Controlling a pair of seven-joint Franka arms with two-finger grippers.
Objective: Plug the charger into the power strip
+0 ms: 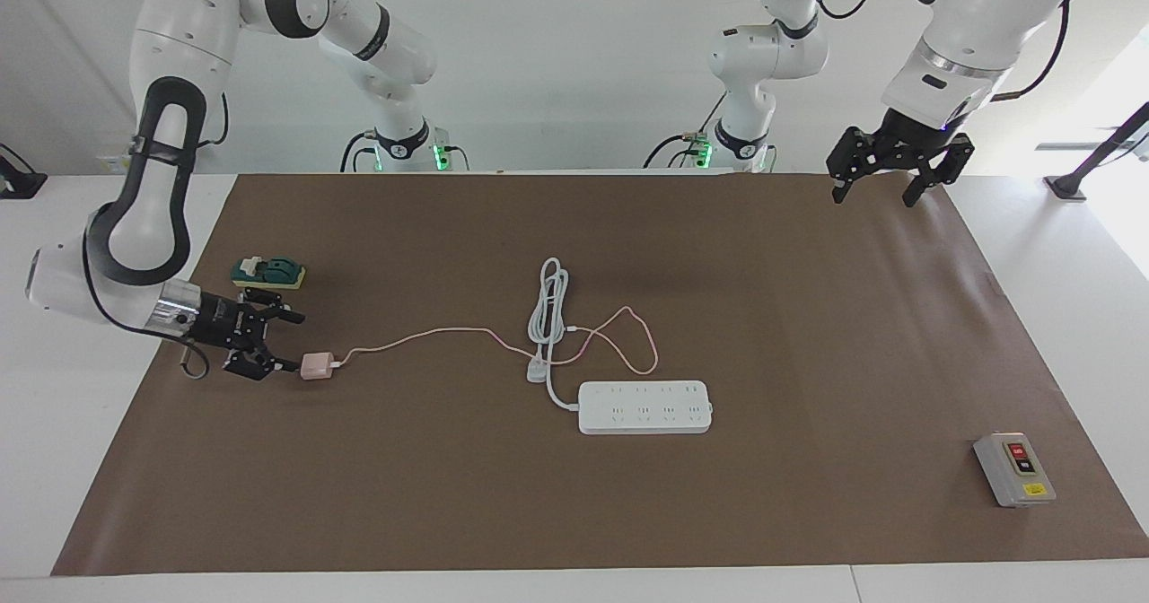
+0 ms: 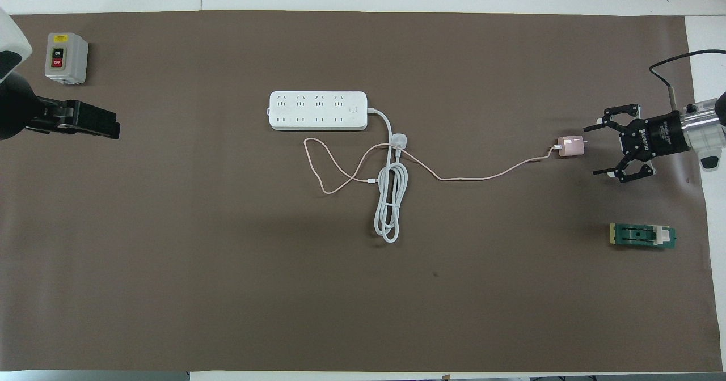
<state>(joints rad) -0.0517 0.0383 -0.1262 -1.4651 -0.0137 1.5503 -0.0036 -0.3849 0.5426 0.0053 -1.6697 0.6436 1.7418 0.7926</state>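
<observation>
I expect the pink cable to slip free of the coiled cord when I carry the charger, because the pink cable's tip point(image 2: 371, 181) lies loose beside that cord.
The pale pink charger point(image 1: 316, 366) lies on the brown mat toward the right arm's end, also in the overhead view point(image 2: 570, 146), its prongs pointing at my right gripper. Its thin pink cable point(image 1: 422, 338) runs to a loop beside the power strip point(image 1: 644, 407), a white bar mid-table, also in the overhead view point(image 2: 317, 110). My right gripper point(image 1: 296, 343) is open, low and level over the mat, its fingertips just short of the charger, as the overhead view point(image 2: 591, 150) shows. My left gripper point(image 1: 873, 197) is open and empty, held high at the left arm's end.
The strip's thick white cord point(image 2: 388, 205) lies coiled nearer the robots, its white plug point(image 2: 399, 140) on the pink cable. A green switch point(image 1: 269, 273) sits beside the right gripper, nearer the robots. A grey button box point(image 1: 1014, 469) stands at the left arm's end.
</observation>
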